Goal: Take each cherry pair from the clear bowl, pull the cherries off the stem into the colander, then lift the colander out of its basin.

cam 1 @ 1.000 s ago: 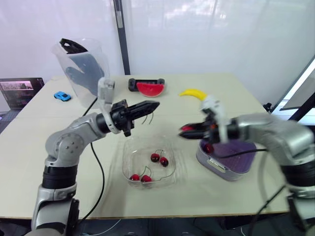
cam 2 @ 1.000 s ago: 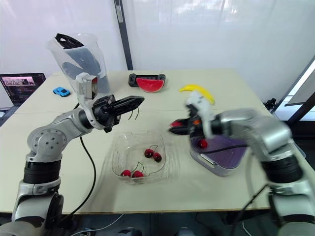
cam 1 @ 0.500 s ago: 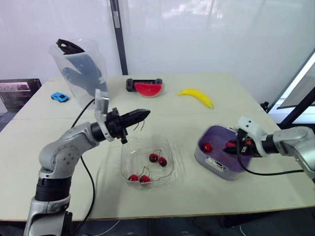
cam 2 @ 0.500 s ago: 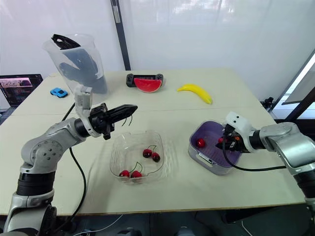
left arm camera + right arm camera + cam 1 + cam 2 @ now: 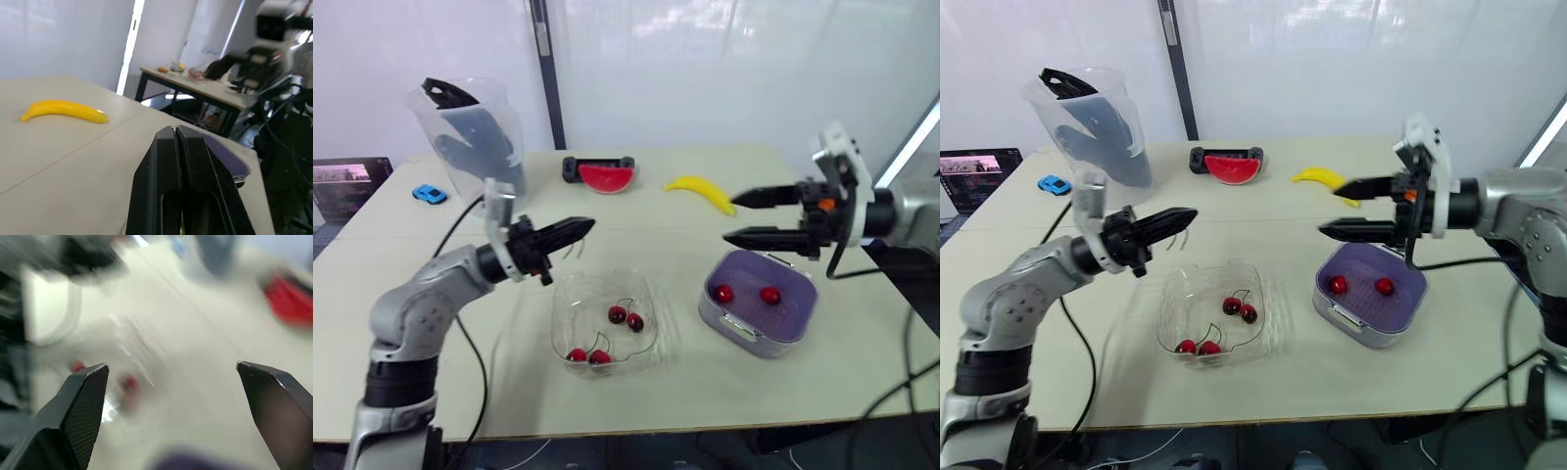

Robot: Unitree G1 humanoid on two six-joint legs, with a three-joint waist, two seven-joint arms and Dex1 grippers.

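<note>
The other cherry (image 5: 617, 314) will come along hanging when I lift its partner, because the stems of the cherry pair (image 5: 626, 301) are joined at their tops.
The clear bowl (image 5: 651, 294) sits at the table's middle front and holds two cherry pairs (image 5: 626, 316), (image 5: 588, 355). The purple colander (image 5: 793, 315) rests in its basin to the right, with two loose cherries (image 5: 723, 293), (image 5: 770, 294) inside. My right gripper (image 5: 746, 217) hovers above the colander's far left side, open wide and empty; its fingers (image 5: 80, 401) stand far apart. My left gripper (image 5: 579, 228) hangs above the bowl's far left corner, shut on a thin bare cherry stem (image 5: 573, 251). Its fingers (image 5: 178, 176) are pressed together.
A banana (image 5: 703, 191) and a watermelon slice (image 5: 606, 177) lie at the back of the table. A clear pitcher (image 5: 470, 137) and a blue toy car (image 5: 429, 194) stand at the back left. A laptop screen (image 5: 347, 181) sits off the left edge.
My right gripper carried a cherry over the colander, opened and rose; a second cherry now lies in the colander. My left gripper drifted slightly left, still pinching the stem.
</note>
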